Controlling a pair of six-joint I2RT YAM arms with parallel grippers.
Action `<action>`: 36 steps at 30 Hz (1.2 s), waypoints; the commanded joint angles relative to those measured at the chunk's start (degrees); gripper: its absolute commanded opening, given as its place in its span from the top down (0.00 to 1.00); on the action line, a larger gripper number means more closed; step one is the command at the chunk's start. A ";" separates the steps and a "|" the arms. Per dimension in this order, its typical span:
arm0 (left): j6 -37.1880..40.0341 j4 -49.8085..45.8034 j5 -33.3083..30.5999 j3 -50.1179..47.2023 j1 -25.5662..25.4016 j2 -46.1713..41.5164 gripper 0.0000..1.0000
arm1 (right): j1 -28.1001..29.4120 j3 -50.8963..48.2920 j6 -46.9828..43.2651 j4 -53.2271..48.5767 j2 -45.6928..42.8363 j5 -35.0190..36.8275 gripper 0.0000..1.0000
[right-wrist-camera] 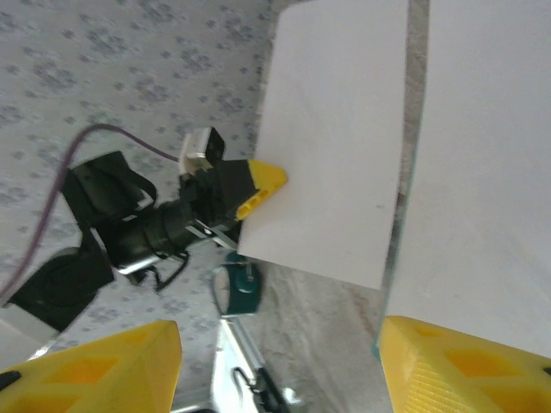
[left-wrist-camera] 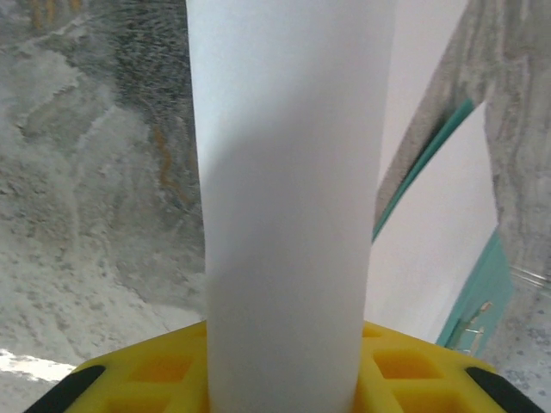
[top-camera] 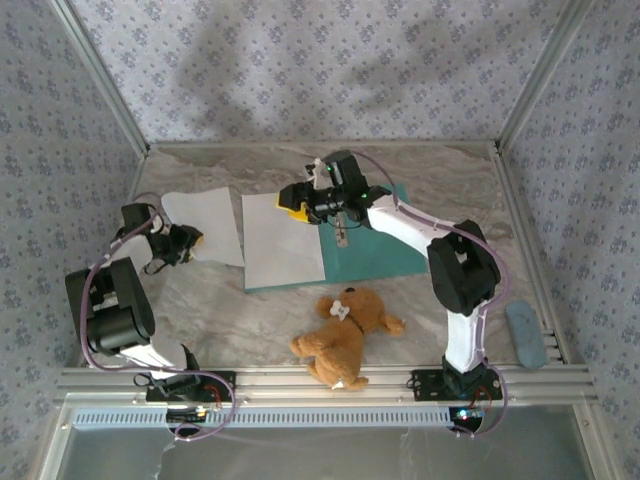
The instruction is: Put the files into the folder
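Note:
The file in my left gripper (top-camera: 207,221) has its opposite edge (top-camera: 235,227) free, so my right gripper should hold its fingers open until that edge is between them, then close.
The teal folder (top-camera: 375,245) lies open on the table. One white sheet of paper (top-camera: 283,240) rests flat on its left half. A second white sheet (top-camera: 205,225) lies left of the folder, and my left gripper (top-camera: 190,240) is shut on its near edge. In the left wrist view this sheet (left-wrist-camera: 288,215) bows up over the yellow finger (left-wrist-camera: 413,370), with the folder's edge (left-wrist-camera: 478,292) and the other sheet (left-wrist-camera: 439,249) beyond. My right gripper (top-camera: 292,200) hovers over the far edge of the sheet on the folder. Its yellow fingers (right-wrist-camera: 95,370) stand part open with nothing between them.
A brown teddy bear (top-camera: 345,335) lies on the table just in front of the folder. A grey-blue oblong object (top-camera: 525,335) sits in the front right corner of the table. Patterned walls close in the table on three sides.

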 commanded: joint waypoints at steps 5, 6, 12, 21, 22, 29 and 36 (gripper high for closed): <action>-2.29 -4.40 2.75 3.20 -0.25 -5.17 0.69 | -2.09 -6.88 13.14 14.49 -5.48 -6.00 0.35; -2.28 -4.82 2.83 3.28 -0.29 -5.62 0.69 | -2.22 -7.58 14.10 15.46 -5.80 -6.27 0.35; -3.90 -5.74 4.06 3.32 -0.45 -8.84 0.70 | -3.32 -12.08 20.00 22.27 -8.21 -7.27 0.35; -6.83 -5.74 5.95 5.12 -3.28 -11.61 0.72 | -5.71 -18.89 29.15 32.45 -10.55 -7.90 0.35; -7.39 -5.58 6.01 5.50 -3.90 -12.04 0.72 | -5.95 -19.58 30.35 33.82 -10.82 -7.90 0.35; -11.18 -4.95 5.12 9.84 -9.74 -13.85 0.73 | -7.54 -23.93 39.00 42.85 -12.43 -7.26 0.34; -14.59 -2.89 2.86 13.20 -16.72 -13.19 0.75 | -9.18 -29.27 45.51 51.13 -13.69 -5.53 0.33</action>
